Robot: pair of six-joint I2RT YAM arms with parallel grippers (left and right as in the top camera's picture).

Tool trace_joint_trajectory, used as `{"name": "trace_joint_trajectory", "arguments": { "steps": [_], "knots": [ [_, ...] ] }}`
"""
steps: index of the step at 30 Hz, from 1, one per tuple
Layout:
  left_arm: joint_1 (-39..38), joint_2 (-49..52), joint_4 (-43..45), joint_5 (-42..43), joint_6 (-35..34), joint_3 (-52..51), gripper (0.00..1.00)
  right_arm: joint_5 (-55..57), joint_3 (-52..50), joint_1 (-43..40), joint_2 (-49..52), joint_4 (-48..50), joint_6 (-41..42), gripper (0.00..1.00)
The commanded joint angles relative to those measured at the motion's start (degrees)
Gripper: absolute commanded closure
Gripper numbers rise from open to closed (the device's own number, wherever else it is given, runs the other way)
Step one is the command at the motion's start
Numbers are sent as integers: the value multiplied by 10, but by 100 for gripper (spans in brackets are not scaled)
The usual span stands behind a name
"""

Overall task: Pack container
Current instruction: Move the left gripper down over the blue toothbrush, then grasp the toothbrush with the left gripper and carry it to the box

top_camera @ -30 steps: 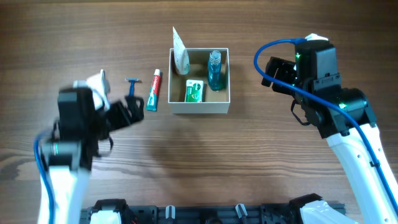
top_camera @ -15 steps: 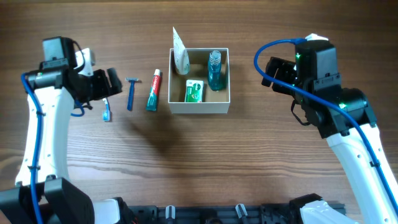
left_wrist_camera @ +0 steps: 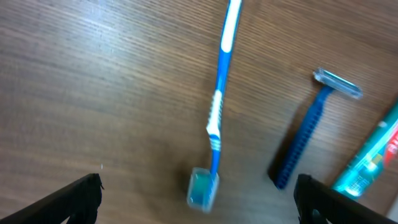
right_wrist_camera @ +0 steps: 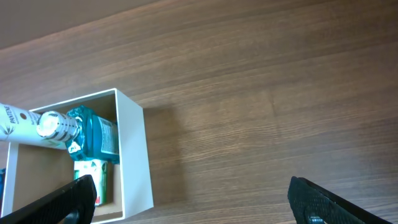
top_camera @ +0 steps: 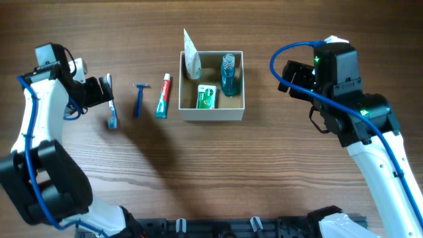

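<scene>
The open fingers of my left gripper are across the blue toothbrush's narrow handle (left_wrist_camera: pixel 223 67). I should keep moving down toward its ribbed grip (left_wrist_camera: pixel 214 117) until they are on both sides of it and close.
The container (top_camera: pixel 211 114) is a square white-walled box with a tan inside at the table's middle; it also shows in the right wrist view (right_wrist_camera: pixel 134 162). It holds a white tube (top_camera: pixel 192 56), a teal bottle (top_camera: pixel 229 74) and a green-and-white packet (top_camera: pixel 207 96). Left of it lie a toothpaste tube (top_camera: pixel 162 96), a blue razor (top_camera: pixel 139 99) and a blue toothbrush (top_camera: pixel 112 114). My left gripper (top_camera: pixel 104 90) is open above the toothbrush (left_wrist_camera: pixel 216 118), with the razor (left_wrist_camera: pixel 311 134) to its right. My right gripper (top_camera: pixel 291 78) is open and empty, right of the container.
The wooden table (top_camera: pixel 211 172) stretches bare in front of the items. A black rail (top_camera: pixel 225 228) runs along the front edge.
My left arm has swung down and to the far left, bringing its open gripper over the toothbrush. The right arm and all items have stayed still.
</scene>
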Motion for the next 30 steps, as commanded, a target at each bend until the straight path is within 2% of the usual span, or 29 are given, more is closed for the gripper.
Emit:
{"name": "trace_joint_trajectory", "arguments": {
  "steps": [1,7,11,17,22,30],
  "knots": [
    [-2,33,13,-19,29,10,2,-5,7,0,4,0,5,0],
    [-19,54,41,-49,32,10,9,-5,7,0,4,0,5,0],
    [-37,58,63,-62,31,10,9,-5,7,0,4,0,5,0],
    [-66,77,73,-130,29,10,11,-5,7,0,4,0,5,0],
    [-67,105,75,-132,5,10,12,-5,7,0,4,0,5,0],
    [-66,126,78,-132,-16,10,20,-5,7,0,4,0,5,0]
  ]
}}
